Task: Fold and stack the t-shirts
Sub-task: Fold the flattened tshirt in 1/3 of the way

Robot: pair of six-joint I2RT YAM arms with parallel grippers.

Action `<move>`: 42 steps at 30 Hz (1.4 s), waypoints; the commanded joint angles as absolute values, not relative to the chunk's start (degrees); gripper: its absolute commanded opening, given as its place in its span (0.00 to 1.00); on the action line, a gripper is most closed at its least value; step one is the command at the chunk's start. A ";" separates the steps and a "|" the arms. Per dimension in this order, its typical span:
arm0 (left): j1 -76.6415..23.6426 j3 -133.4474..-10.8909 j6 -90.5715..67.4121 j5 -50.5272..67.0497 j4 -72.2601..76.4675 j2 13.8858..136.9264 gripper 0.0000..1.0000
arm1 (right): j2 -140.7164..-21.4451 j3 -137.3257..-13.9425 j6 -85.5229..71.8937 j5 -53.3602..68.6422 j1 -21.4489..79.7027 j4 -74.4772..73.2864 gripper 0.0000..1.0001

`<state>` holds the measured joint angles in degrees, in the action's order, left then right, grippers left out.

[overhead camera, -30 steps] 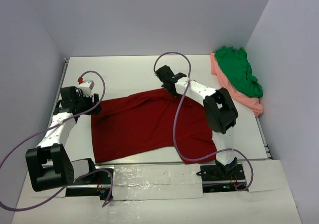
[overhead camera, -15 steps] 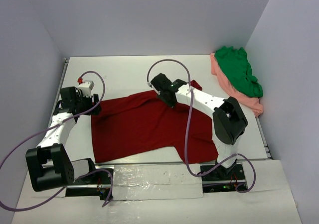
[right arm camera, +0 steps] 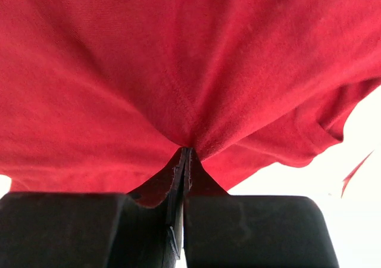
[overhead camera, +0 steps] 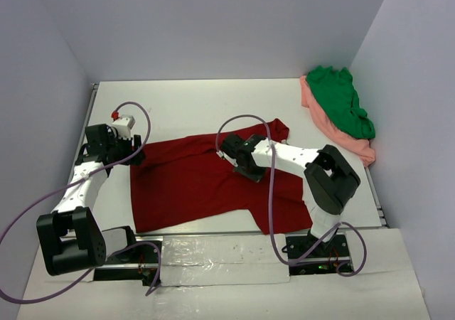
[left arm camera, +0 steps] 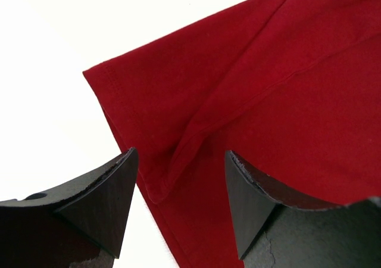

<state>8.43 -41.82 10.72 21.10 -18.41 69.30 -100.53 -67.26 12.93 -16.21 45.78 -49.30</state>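
Observation:
The dark red t-shirt's folded flap shows a crooked crease [left arm camera: 194, 138] close to the hem, a long way from my right gripper. So my left gripper should pinch the flap's corner [left arm camera: 156, 194] and make it straight.
The dark red t-shirt [overhead camera: 186, 185] lies spread across the middle of the white table. My right gripper [overhead camera: 229, 151] is shut on a pinch of its fabric near the far edge and holds it over the shirt's body. The right wrist view shows the jaws [right arm camera: 186, 150] closed with red cloth [right arm camera: 178, 59] bunched at the tips. My left gripper [overhead camera: 136, 154] is open just above a corner of the shirt's hem. In the left wrist view the corner [left arm camera: 178, 101] lies between and beyond the spread fingers [left arm camera: 180, 155]. The green t-shirt [overhead camera: 341, 101] lies crumpled on the salmon pink one [overhead camera: 340, 135] at the far right.
Grey walls close the table [overhead camera: 178, 107] on the left, back and right. Purple cables loop from both arms over the shirt and table. The arm bases stand on a taped strip [overhead camera: 220, 252] at the near edge.
My right gripper has moved toward the near edge and slightly left, dragging the shirt's far edge over its body. The left arm has not moved.

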 commanded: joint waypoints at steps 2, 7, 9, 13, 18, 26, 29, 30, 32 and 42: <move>8.79 -43.06 12.30 23.99 -19.77 68.20 0.69 | -97.29 -64.69 13.01 -18.89 45.88 -49.49 0.01; 8.70 -43.16 14.85 24.18 -22.50 69.08 0.69 | -95.81 -64.34 12.39 -21.61 45.88 -42.64 0.50; 8.79 -43.15 15.29 23.38 -23.02 69.87 0.69 | -94.66 -65.21 12.66 -21.10 45.88 -39.92 0.50; 8.88 -44.21 18.72 21.97 -26.09 72.85 0.66 | -90.89 -66.44 12.05 -18.99 45.79 -37.53 0.51; 8.79 -45.17 22.84 19.78 -30.58 74.79 0.63 | -89.21 -66.62 11.69 -18.90 44.57 -37.18 0.51; 8.88 -44.56 24.96 13.98 -30.85 77.08 0.60 | -86.93 -66.01 11.51 -15.30 41.57 -37.53 0.51; 8.88 -43.68 24.87 12.31 -28.74 77.61 0.59 | -86.40 -65.83 11.34 -14.15 40.70 -37.79 0.51; 8.96 -43.07 24.70 11.43 -27.26 77.78 0.59 | -86.05 -65.83 11.34 -13.72 40.61 -37.88 0.51; 8.88 -42.63 24.79 11.16 -26.19 78.22 0.58 | -85.78 -65.83 11.34 -13.62 40.17 -37.79 0.51; 9.05 -41.22 23.56 14.06 -21.80 79.71 0.46 | -85.52 -66.18 11.16 -12.75 38.58 -38.14 0.51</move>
